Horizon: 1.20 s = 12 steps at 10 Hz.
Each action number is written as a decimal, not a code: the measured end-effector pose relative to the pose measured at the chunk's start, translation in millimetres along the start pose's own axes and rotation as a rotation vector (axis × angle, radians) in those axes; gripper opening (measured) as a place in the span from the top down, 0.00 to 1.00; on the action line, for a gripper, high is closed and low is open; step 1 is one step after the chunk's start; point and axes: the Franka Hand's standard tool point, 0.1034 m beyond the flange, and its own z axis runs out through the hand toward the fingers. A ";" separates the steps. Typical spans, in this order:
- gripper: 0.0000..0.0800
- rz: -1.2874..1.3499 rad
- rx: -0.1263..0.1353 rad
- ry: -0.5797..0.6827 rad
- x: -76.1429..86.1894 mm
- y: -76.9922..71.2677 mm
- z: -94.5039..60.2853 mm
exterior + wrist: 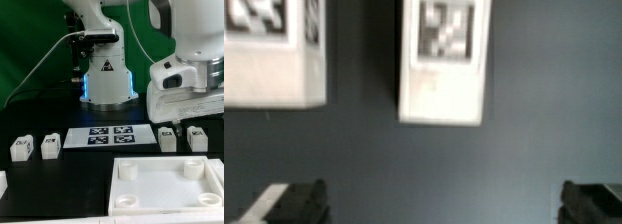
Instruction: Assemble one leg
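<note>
I should expect a round peg to be hidden at one end of the leg point(197, 139), because round sockets point(193, 169) can be seen at the corners of the white rimmed panel.
Two white legs lie flat at the exterior view's right point(168, 137) point(197, 137), and two more at its left point(20, 150) point(50, 146). Each carries a black-and-white tag. My gripper point(190, 120) hangs just above the right pair. In the wrist view two legs lie side by side on the dark table, both cut by the frame edge point(269, 50). My gripper point(446, 205) is open and empty, with its dark fingertips point(295, 205) wide apart and clear of both legs. The large white rimmed panel point(165, 190) lies at the front.
The marker board point(110, 136) lies flat mid-table between the two pairs of legs. The robot base point(108, 75) stands behind it against a green backdrop. A small white part shows at the front left edge point(2, 182).
</note>
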 end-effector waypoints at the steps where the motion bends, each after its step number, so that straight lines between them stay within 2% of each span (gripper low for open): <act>1: 0.19 -0.002 0.001 -0.112 -0.1 -5.2 2.4; 3: 0.19 -0.004 0.002 -0.267 0.9 -9.2 5.9; 4: 0.19 -0.004 0.000 -0.399 -6.1 -7.4 6.7; 6: 0.19 -0.009 0.002 -0.601 -9.0 -6.9 9.6; 7: 0.19 -0.008 0.007 -0.612 -3.4 -7.3 13.3; 9: 0.19 0.009 -0.009 -0.625 -11.9 -6.7 22.7; 12: 0.19 0.005 -0.019 -0.619 -21.4 -8.3 41.1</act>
